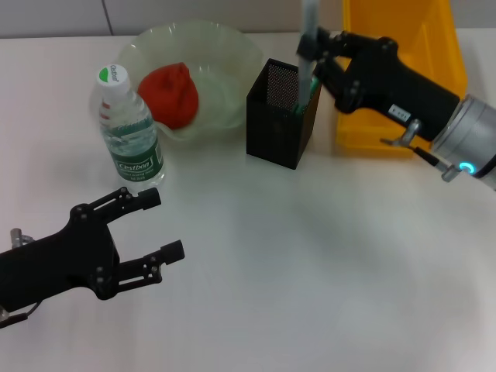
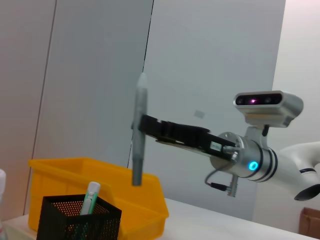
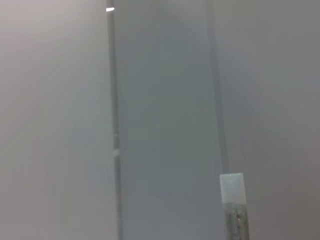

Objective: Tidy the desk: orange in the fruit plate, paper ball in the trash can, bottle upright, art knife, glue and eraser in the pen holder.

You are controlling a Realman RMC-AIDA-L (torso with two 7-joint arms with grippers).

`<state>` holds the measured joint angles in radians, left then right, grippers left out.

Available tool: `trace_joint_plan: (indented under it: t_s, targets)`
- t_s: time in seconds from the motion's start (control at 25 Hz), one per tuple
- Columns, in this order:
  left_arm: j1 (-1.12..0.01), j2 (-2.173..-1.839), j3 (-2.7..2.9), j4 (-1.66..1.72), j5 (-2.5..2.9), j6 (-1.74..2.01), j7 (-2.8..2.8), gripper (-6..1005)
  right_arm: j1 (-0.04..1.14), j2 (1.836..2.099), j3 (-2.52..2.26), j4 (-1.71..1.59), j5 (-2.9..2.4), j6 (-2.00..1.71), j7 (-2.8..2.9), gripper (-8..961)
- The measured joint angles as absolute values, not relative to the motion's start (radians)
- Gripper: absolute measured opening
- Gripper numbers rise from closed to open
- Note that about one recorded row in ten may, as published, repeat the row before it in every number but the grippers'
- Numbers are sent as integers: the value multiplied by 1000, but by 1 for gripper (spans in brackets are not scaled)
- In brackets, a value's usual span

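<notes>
The art knife is upright and there is room beside the glue, so the robot's right gripper keeps going into the pen holder's opening and lets go there.
My right gripper is shut on the art knife, a slim grey stick held upright with its lower end just over the pen holder. In the left wrist view the art knife hangs above the pen holder, and the white-and-green glue stands inside. The orange lies in the fruit plate. The bottle stands upright in front of the plate. My left gripper is open at the near left. Paper ball and eraser are out of view.
The yellow trash can stands behind my right arm at the far right, its inside mostly hidden. The pen holder sits close between the fruit plate and the trash can. The right wrist view shows only a grey wall and a white-topped stick.
</notes>
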<state>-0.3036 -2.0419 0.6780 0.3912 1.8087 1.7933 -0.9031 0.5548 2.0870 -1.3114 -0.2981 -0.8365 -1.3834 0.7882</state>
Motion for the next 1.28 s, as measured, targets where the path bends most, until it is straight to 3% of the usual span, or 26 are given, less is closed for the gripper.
trace_joint_plan:
  t_s: [0.6,1.28]
  targets:
    - [-295,-2045,678,391,1809,1799,-876,840,652,2089,-1334,-237,-786,-1240,821,133]
    - [-291,-2042,678,391,1810,1800,-871,840,669,2089,-1365,-235,-787,-1159,818,133]
